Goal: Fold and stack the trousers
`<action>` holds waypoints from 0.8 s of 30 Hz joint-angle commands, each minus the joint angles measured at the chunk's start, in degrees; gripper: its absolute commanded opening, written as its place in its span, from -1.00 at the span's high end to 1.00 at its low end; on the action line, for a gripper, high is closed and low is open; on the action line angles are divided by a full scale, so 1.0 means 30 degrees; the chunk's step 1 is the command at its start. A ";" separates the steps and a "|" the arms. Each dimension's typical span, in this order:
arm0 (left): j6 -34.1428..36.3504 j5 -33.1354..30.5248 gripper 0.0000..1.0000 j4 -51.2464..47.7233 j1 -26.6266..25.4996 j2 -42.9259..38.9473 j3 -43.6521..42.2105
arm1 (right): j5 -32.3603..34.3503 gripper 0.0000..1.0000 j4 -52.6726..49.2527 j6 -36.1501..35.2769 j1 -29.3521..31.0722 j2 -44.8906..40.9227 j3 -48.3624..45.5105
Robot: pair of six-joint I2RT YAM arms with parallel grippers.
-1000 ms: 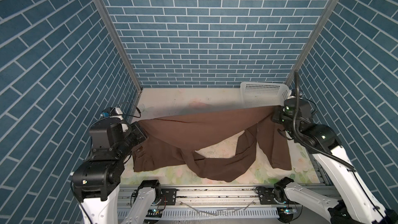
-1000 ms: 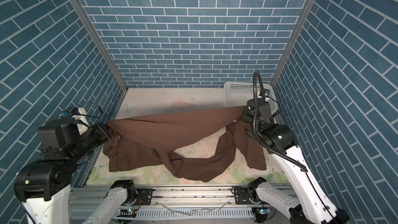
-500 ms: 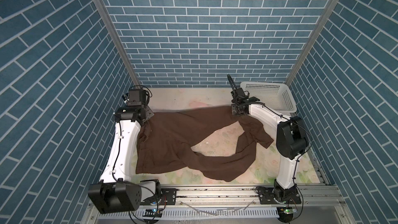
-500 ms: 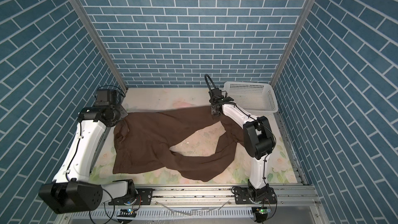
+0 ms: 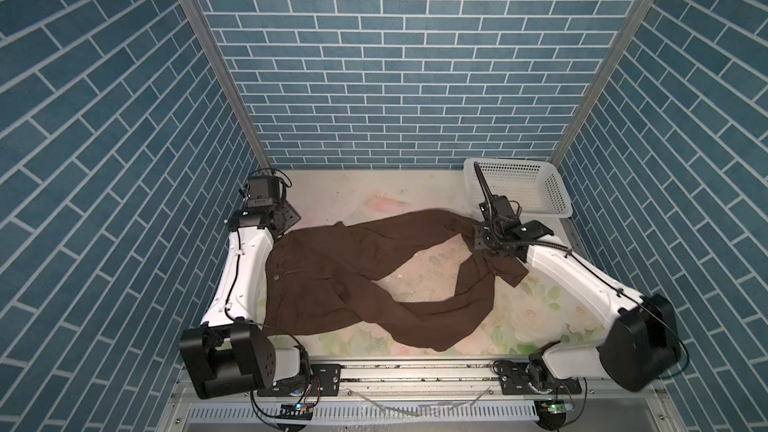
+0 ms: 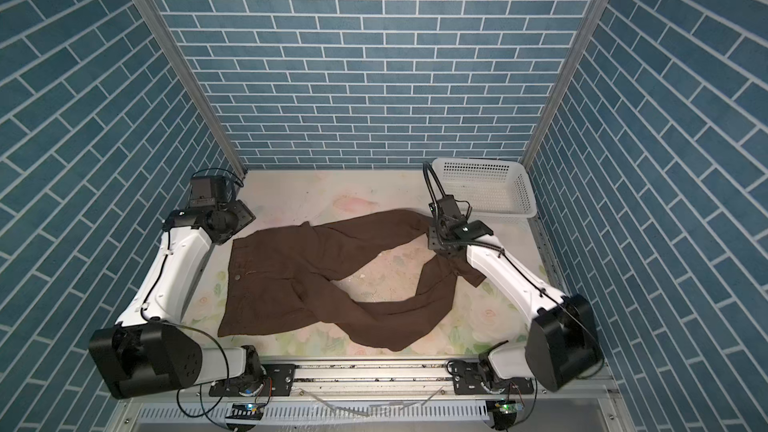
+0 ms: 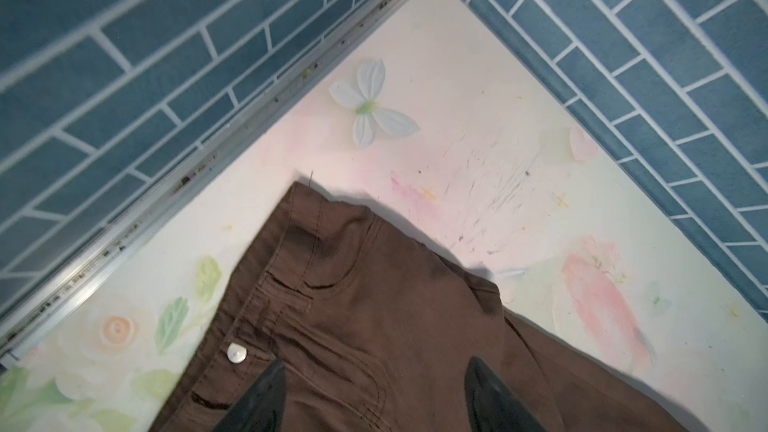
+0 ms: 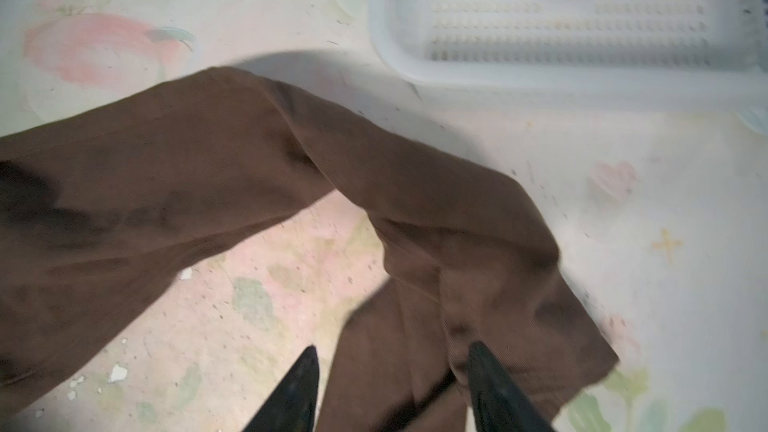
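I expect the far leg (image 5: pixel 420 228) to unfold into a long straight piece when I pull its end outward, because a slanting crease (image 8: pixel 297 134) bends it over the near leg.
The dark brown trousers (image 5: pixel 332 268) (image 6: pixel 291 276) lie loose on the floral table. The waistband is at the left, and the two legs run right and curl into a loop. My left gripper (image 5: pixel 284 224) (image 6: pixel 232 222) stands open over the far waistband corner. In the left wrist view it (image 7: pixel 376 367) spreads above the fabric (image 7: pixel 374 305) beside a silver button (image 7: pixel 237 354), holding nothing. My right gripper (image 5: pixel 484 241) (image 6: pixel 436 238) is open over the bunched leg ends. In the right wrist view it (image 8: pixel 394 349) straddles a fold of the leg (image 8: pixel 208 168).
A white perforated basket (image 5: pixel 519 184) (image 6: pixel 482 189) (image 8: pixel 582 76) stands empty at the far right corner, just behind the right gripper. Blue brick walls close the back and both sides. A metal rail (image 5: pixel 415 371) runs along the front edge.
A second ago both grippers held the trousers stretched in the air. Both arms have come down to the far part of the table and opened, and the trousers now lie slack.
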 commanded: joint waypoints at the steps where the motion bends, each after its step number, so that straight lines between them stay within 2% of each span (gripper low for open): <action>1: -0.0070 0.1079 -0.11 0.1011 -0.1970 -0.0869 -0.1525 | 0.1038 -0.13 -0.2488 0.2006 -0.0368 -0.1306 -0.2452; 2: 0.0182 0.0751 0.02 0.1061 -0.3244 -0.0951 -0.1841 | 0.1009 -0.13 -0.2631 0.2212 -0.0449 -0.1627 -0.3018; 5: 0.0931 -0.0250 0.15 0.1096 -0.7422 -0.0650 -0.2226 | 0.0394 -0.15 -0.2402 0.2367 -0.0711 -0.1884 -0.4079; 7: 0.1244 -0.0407 0.15 0.1363 -1.0069 -0.0210 -0.2435 | -0.0166 -0.23 -0.1729 0.2024 -0.0801 -0.1532 -0.4480; 10: 0.1588 -0.1197 -0.01 0.1323 -1.2905 0.0850 -0.2360 | -0.0373 -0.29 -0.0548 0.1640 -0.0833 -0.0349 -0.4676; 13: 0.1361 -0.1414 -0.13 0.0887 -1.3882 0.1744 -0.2412 | 0.0137 -0.28 0.1019 0.1350 -0.1140 0.0904 -0.4882; 17: 0.0663 -0.1264 -0.22 0.1191 -1.3976 0.1605 -0.3646 | 0.0155 0.04 0.2656 0.1079 -0.1690 0.1863 -0.4872; 24: -0.0154 -0.2061 -0.57 0.1726 -1.3920 0.1109 -0.5890 | -0.1204 0.33 0.4357 -0.0180 -0.2887 0.3035 -0.4556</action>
